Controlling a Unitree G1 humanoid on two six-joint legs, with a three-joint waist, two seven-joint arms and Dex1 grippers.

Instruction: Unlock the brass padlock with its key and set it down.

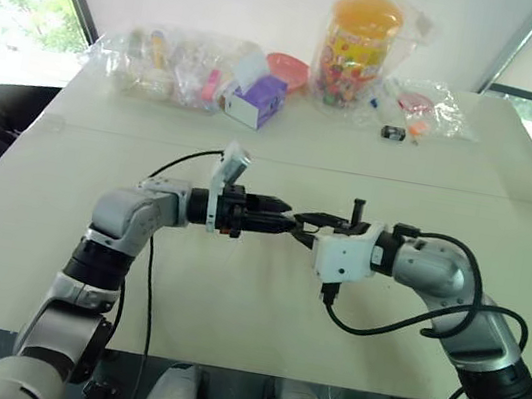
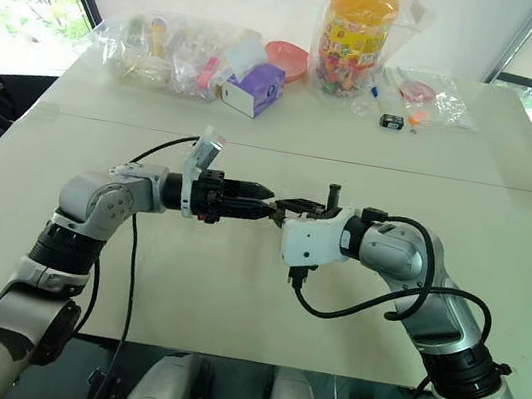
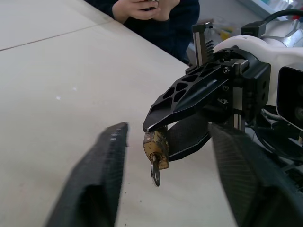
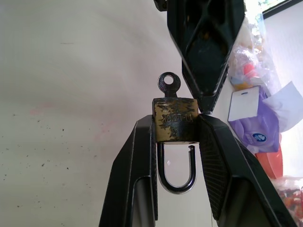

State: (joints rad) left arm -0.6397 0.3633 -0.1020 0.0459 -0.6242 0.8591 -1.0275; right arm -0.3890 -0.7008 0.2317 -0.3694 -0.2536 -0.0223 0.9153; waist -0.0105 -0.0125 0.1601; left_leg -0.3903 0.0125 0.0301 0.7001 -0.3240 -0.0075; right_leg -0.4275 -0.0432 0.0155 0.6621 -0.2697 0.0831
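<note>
I should grab the padlock's body (image 4: 176, 121) with my left gripper first, because the shackle (image 4: 177, 188) loops back inside my right gripper's fingers. My right gripper should then back away to free the shackle.
The brass padlock (image 4: 174, 120) is pinched by its body between the fingers of my right gripper (image 4: 175, 120), held above the table (image 1: 250, 298). Its key (image 4: 169, 85) sticks out of the body toward my left gripper. The silvery shackle (image 4: 176, 176) loops back between my right fingers, and one leg ends just clear of the body. My left gripper (image 3: 168, 130) faces the right one, its fingers (image 3: 109, 179) spread wide on either side of the padlock (image 3: 156, 149) and key (image 3: 155, 174), touching neither. Both grippers meet over the table's middle (image 1: 295, 222).
Along the table's far edge lie clear bags of small items (image 1: 166, 62), a purple box (image 1: 256, 102), a pink bowl (image 1: 287, 66), a bagged jar with an orange lid (image 1: 359, 47) and a small black item (image 1: 392, 132). A person's hands (image 3: 142, 7) show beyond the table edge.
</note>
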